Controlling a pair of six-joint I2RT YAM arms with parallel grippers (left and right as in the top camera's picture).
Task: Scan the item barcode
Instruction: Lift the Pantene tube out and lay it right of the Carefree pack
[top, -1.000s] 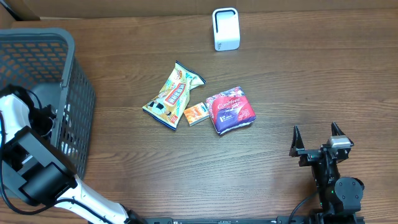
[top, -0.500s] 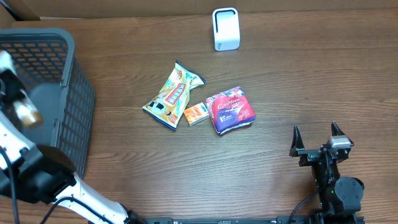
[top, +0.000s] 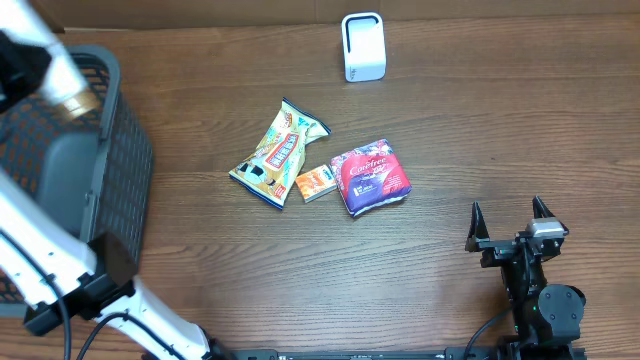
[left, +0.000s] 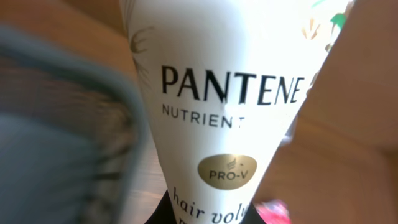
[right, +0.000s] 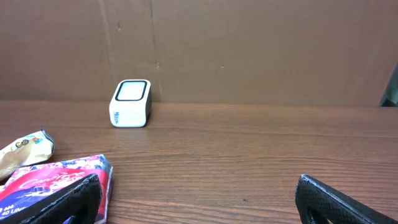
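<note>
My left gripper should keep going with the raised white Pantene bottle (top: 66, 80) and let go of it on the free wood (top: 438, 172) between the purple-pink pack and my right gripper.
A white Pantene bottle (left: 217, 93) with a gold PRO-V badge fills the left wrist view. My left gripper (left: 214, 214) is shut on its lower end, and only the black fingertips (left: 177, 211) show beside it. From overhead the bottle (top: 40, 55) hangs high over the basket's far corner, blurred and close to the camera. The white scanner (top: 363, 47) stands upright at the table's far edge and also shows in the right wrist view as a scanner (right: 130, 102). My right gripper (top: 510, 225) rests low at the front right, open and holding nothing.
A grey mesh basket (top: 115, 180) stands at the left. Mid-table lie a yellow snack bag (top: 280, 152), a small orange box (top: 316, 183) and a purple-pink pack (top: 370, 177). A cardboard wall (right: 249, 50) backs the table.
My left arm has lifted the bottle up out of the basket, toward the far left corner. The right arm and the items on the table have not moved.
</note>
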